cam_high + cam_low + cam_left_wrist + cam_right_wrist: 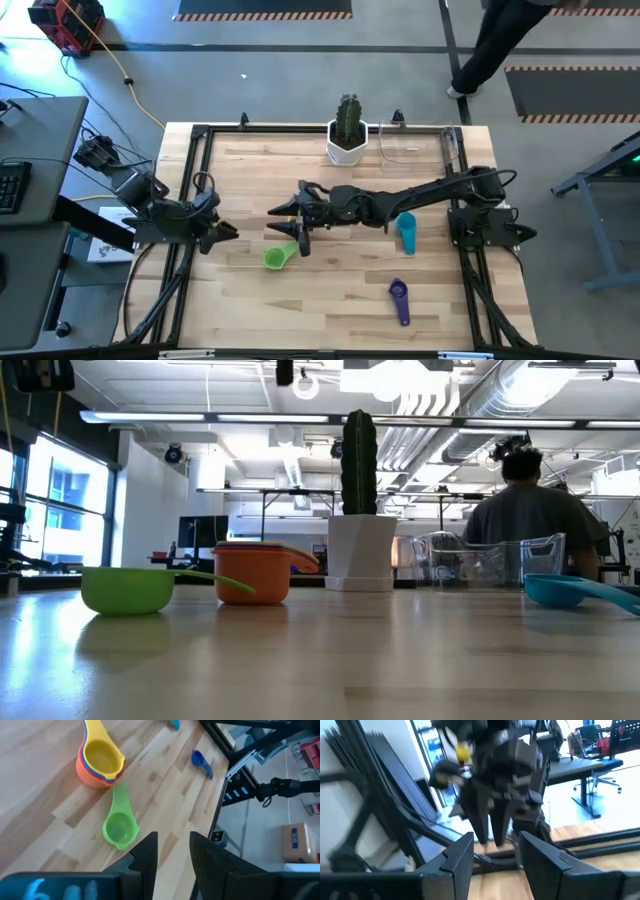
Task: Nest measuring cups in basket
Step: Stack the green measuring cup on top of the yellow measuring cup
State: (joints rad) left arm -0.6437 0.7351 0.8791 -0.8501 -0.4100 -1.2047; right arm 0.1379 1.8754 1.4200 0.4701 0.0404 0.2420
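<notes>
My right gripper is pointing level above the stack (pixel 256 574), off to the side of the green measuring cup, so next I swing it sideways to the cup, tilt it down and grab the cup's rim (pixel 272 266).
A green measuring cup (pixel 277 258) rests on its base on the table, its handle toward a nested stack (pixel 100 760): an orange cup holding others, a yellow one on top. My right arm hides that stack in the high view. A teal cup (pixel 407 232) and a blue-purple cup (pixel 400 298) lie apart on the right. The clear basket (pixel 420 145) stands at the far edge beside the cactus pot. My left gripper (pixel 228 233) hangs open and empty at the table's left. My right gripper (pixel 283 218) points level toward it above the stack, open and empty.
A white pot with a cactus (pixel 347 140) stands at the far edge, left of the basket. Black frame rails (pixel 190 200) run along the table's sides. A person (pixel 500 40) is beyond the far right corner.
</notes>
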